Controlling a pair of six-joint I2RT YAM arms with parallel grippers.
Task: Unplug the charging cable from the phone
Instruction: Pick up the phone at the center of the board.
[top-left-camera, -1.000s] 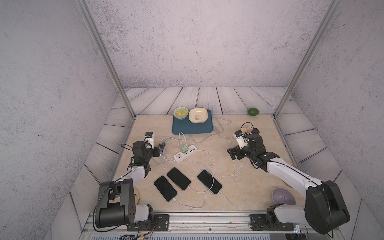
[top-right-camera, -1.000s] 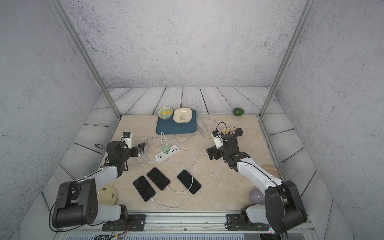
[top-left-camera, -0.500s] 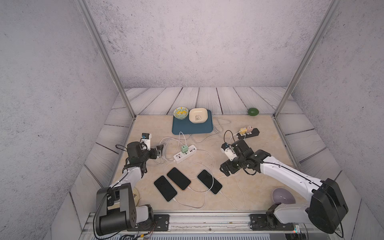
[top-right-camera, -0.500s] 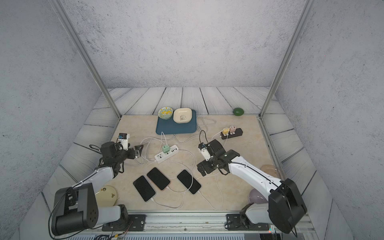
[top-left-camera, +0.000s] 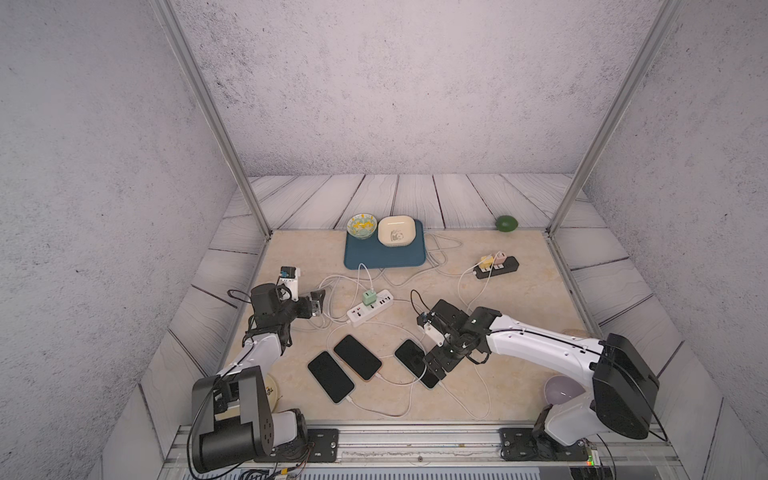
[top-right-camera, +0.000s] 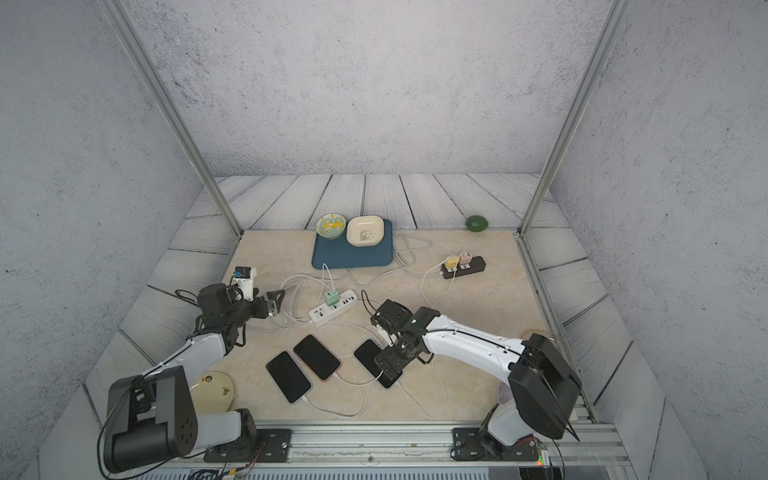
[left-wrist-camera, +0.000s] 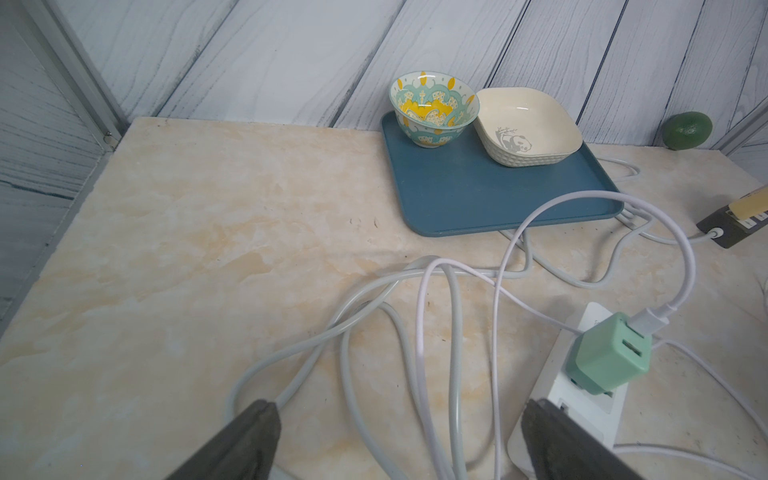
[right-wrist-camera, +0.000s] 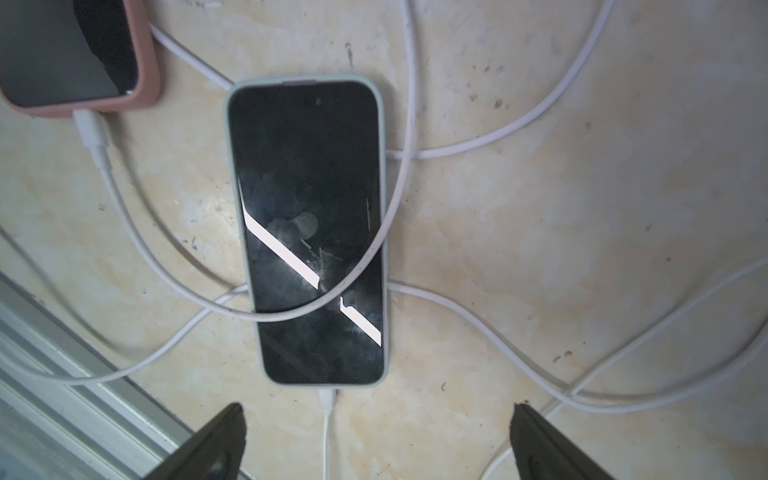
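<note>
My right gripper's open fingers line up with the pale green phone's width (right-wrist-camera: 323, 345). I keep going down until they close on its long sides (right-wrist-camera: 387, 332).
Three dark-screened phones lie near the table's front, each with a white cable at its near end. The rightmost phone (top-left-camera: 409, 353) (top-right-camera: 368, 353) has a pale green case (right-wrist-camera: 307, 232). Its charging cable plug (right-wrist-camera: 327, 399) sits in the phone's near end, and another white cable (right-wrist-camera: 374, 253) loops across the screen. My right gripper (top-left-camera: 434, 366) (top-right-camera: 388, 365) (right-wrist-camera: 376, 415) hangs open just above that plug end, touching nothing. My left gripper (top-left-camera: 318, 301) (top-right-camera: 274, 301) (left-wrist-camera: 401, 411) is open over tangled cables at the left.
A pink-cased phone (top-left-camera: 357, 362) and a third phone (top-left-camera: 330, 382) lie to the left. A white power strip (top-left-camera: 370, 309) carries a green charger (left-wrist-camera: 609, 359). A black power strip (top-left-camera: 496, 268), a blue tray (top-left-camera: 384, 257) with two bowls, and a green fruit (top-left-camera: 507, 223) stand farther back.
My right arm has swung from the black power strip at the back right forward to the rightmost phone. The left arm has barely shifted. Both grippers stayed open.
</note>
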